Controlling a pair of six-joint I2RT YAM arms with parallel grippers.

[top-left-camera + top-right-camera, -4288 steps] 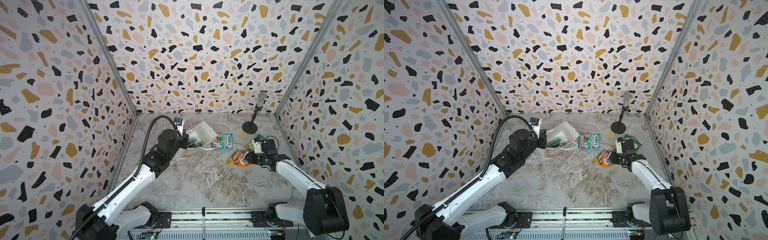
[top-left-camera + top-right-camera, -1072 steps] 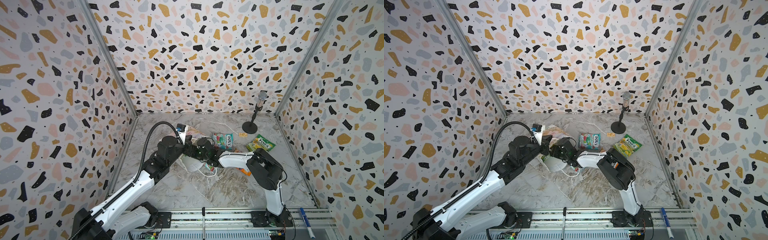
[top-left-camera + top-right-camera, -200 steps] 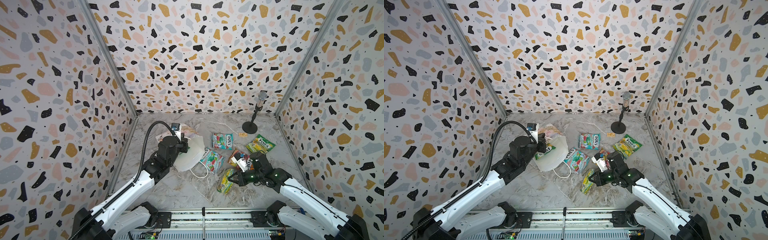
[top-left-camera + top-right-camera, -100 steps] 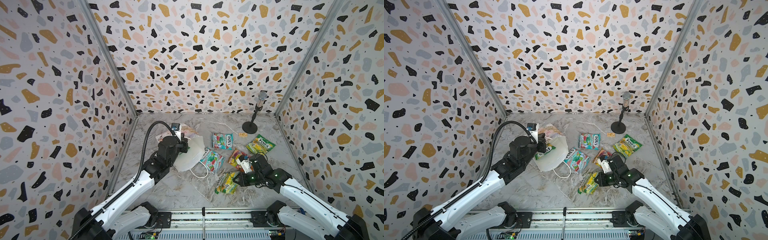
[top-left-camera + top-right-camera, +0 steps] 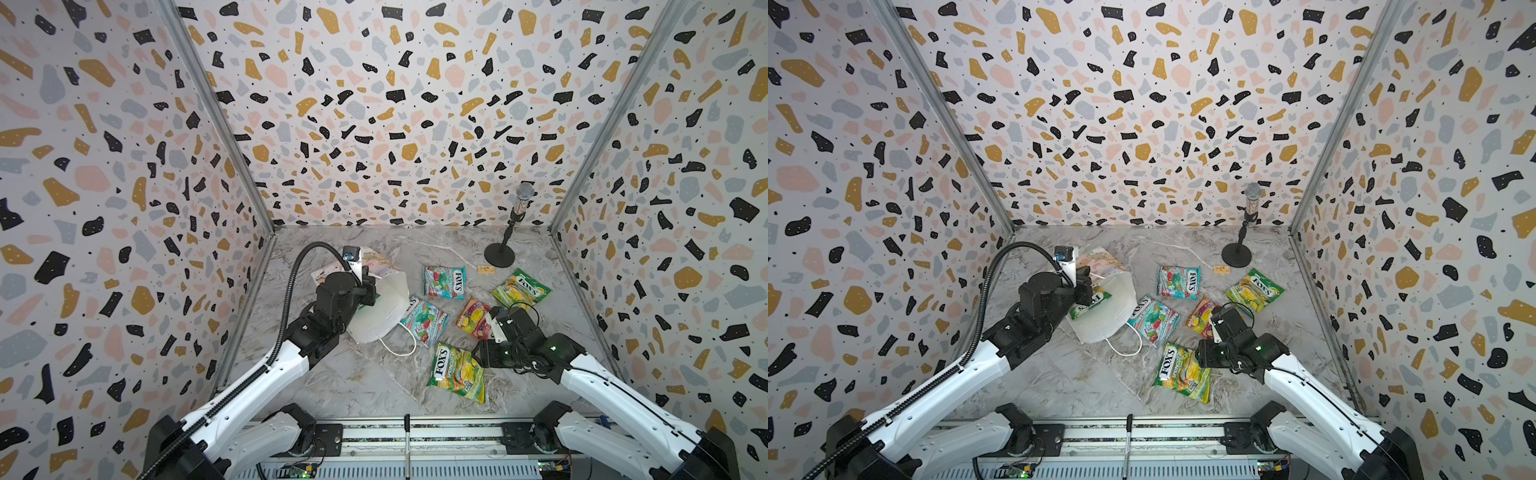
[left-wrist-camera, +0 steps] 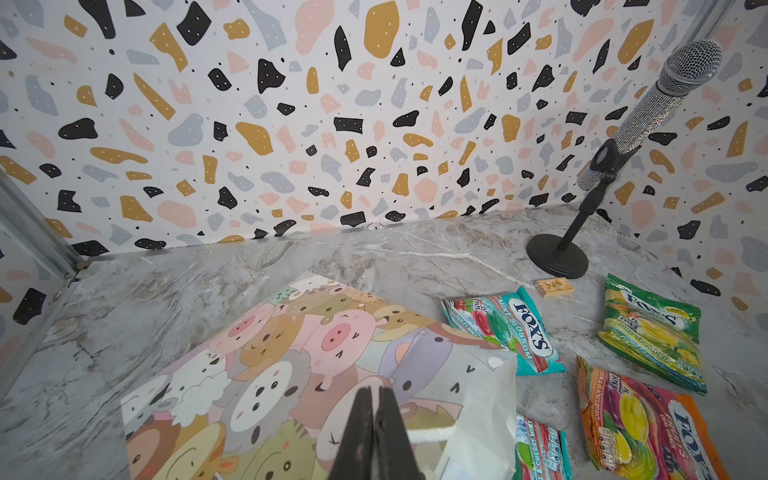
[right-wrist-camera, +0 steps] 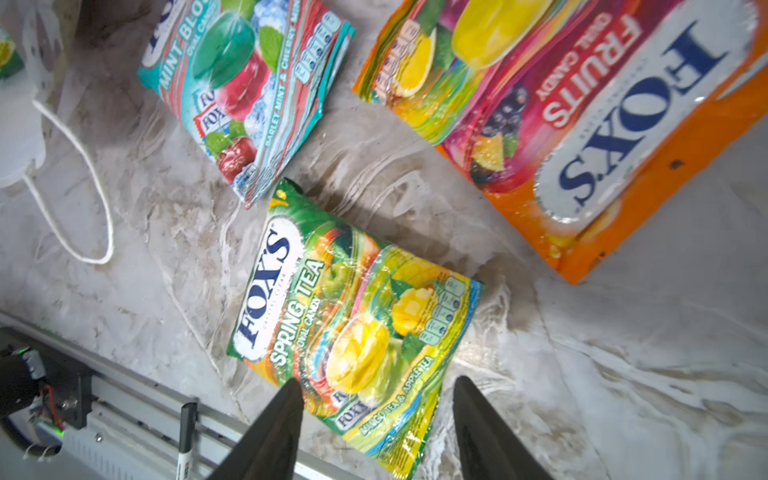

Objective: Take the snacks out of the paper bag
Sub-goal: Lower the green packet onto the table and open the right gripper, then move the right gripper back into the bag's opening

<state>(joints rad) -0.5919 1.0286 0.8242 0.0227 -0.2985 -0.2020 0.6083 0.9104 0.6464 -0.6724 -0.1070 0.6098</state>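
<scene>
My left gripper holds the bag's opening (image 5: 1110, 315) wide around the green snack (image 5: 1094, 303). My right gripper keeps moving in until its fingers close on the green snack.
The white paper bag (image 5: 384, 318) lies on its side left of centre, its cartoon-animal side (image 6: 291, 374) facing the table's back. My left gripper (image 5: 370, 291) (image 6: 376, 390) is shut on the bag's rim. One green snack (image 5: 1090, 304) shows inside the bag's mouth. Several snacks lie out on the table: two teal-red (image 5: 443, 282) (image 5: 424, 320), one orange-pink (image 5: 473, 318) and two green-yellow (image 5: 521, 289) (image 5: 457, 372). My right gripper (image 5: 476, 358) (image 7: 376, 380) is open just above the near green-yellow packet's (image 7: 353, 307) end, holding nothing.
A microphone on a round black stand (image 5: 505, 245) stands at the back right, with a small wooden block (image 5: 486, 269) beside it. The bag's cord handle (image 5: 399, 349) trails on the marble. A metal rail (image 5: 407, 432) and a pen (image 7: 185, 436) run along the front edge.
My right gripper has opened and let go of the green-yellow packet, which now lies flat near the front. The left gripper has hardly moved, and the bag still lies on its side.
</scene>
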